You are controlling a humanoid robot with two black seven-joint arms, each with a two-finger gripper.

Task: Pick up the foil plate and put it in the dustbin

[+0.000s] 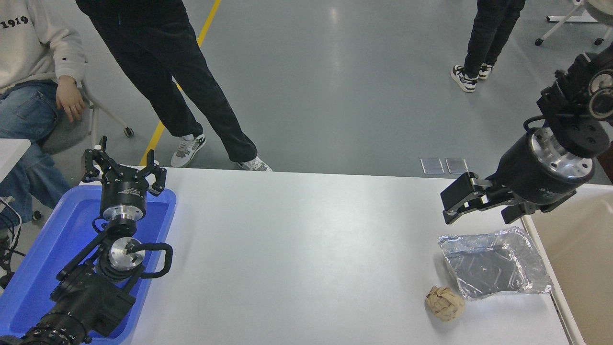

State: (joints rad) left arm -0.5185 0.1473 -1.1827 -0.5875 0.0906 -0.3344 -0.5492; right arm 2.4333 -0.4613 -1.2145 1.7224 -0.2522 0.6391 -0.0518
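Note:
My gripper will lift the foil plate alone, because the tan paper ball (445, 304) sits just outside the foil plate's rim (497, 264).
The foil plate (494, 263), a shiny crinkled silver tray, lies flat on the white table (306, 249) near its right edge. The dustbin (582, 249), beige inside with a cream rim, stands just right of the plate and is cut off by the picture's edge. My right gripper (481, 211) hovers open and empty high above the table, pointing down, apart from the plate. My left gripper (123, 167) is parked open over the blue tray at the lower left.
A crumpled tan paper ball (445, 303) lies by the plate's near left corner. The blue tray (33, 268) sits at the table's left edge. A person sits at the far left, one stands behind the table, and another's legs show at the top right.

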